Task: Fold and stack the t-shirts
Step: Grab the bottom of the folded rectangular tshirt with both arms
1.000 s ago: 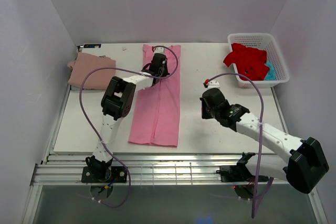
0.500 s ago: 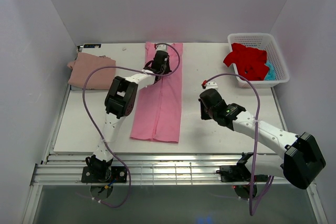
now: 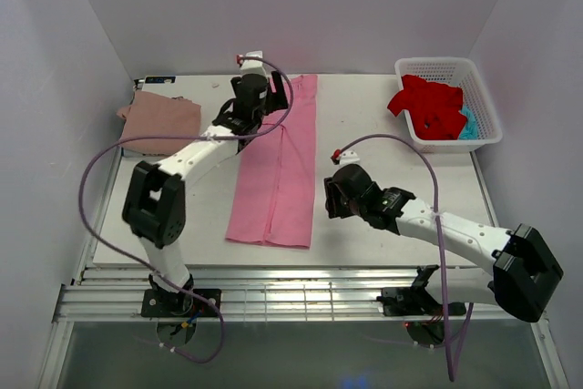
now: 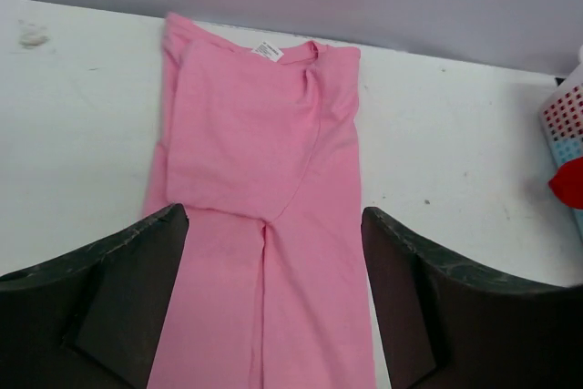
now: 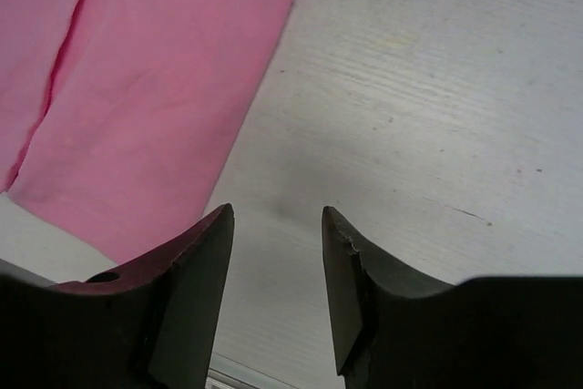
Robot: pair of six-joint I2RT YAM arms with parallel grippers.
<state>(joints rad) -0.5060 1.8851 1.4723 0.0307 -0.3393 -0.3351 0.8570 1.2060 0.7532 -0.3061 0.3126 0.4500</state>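
The pink t-shirt is folded into a flat strip with its near end (image 3: pixel 270 237) free. I should go on moving my left gripper to the t-shirt's hem corner (image 3: pixel 230 236) and close there.
A bright pink t-shirt (image 3: pixel 282 170) lies folded into a long strip down the middle of the table, collar end toward the back wall. The left wrist view shows its white neck label (image 4: pixel 267 49) at the far end. My left gripper (image 3: pixel 264 102) (image 4: pixel 273 211) hovers over the shirt's (image 4: pixel 264 134) upper part, open wide, holding nothing. My right gripper (image 3: pixel 328 199) (image 5: pixel 278 211) is open over bare table just right of the pink shirt's (image 5: pixel 155 88) near end. A dusty rose t-shirt (image 3: pixel 159 120) lies folded at the back left. Red (image 3: pixel 428 102) and teal (image 3: pixel 466 123) t-shirts sit in the basket.
The white latticed basket (image 3: pixel 446 63) stands at the back right corner; its edge (image 4: pixel 565 116) shows at the right of the left wrist view. Walls close in behind and on both sides. Purple cables loop from both arms above the table.
Both grippers went from shut to open. The left arm swung its elbow out to the left and lifted off the pink shirt. The right gripper moved left, nearer the shirt's near end.
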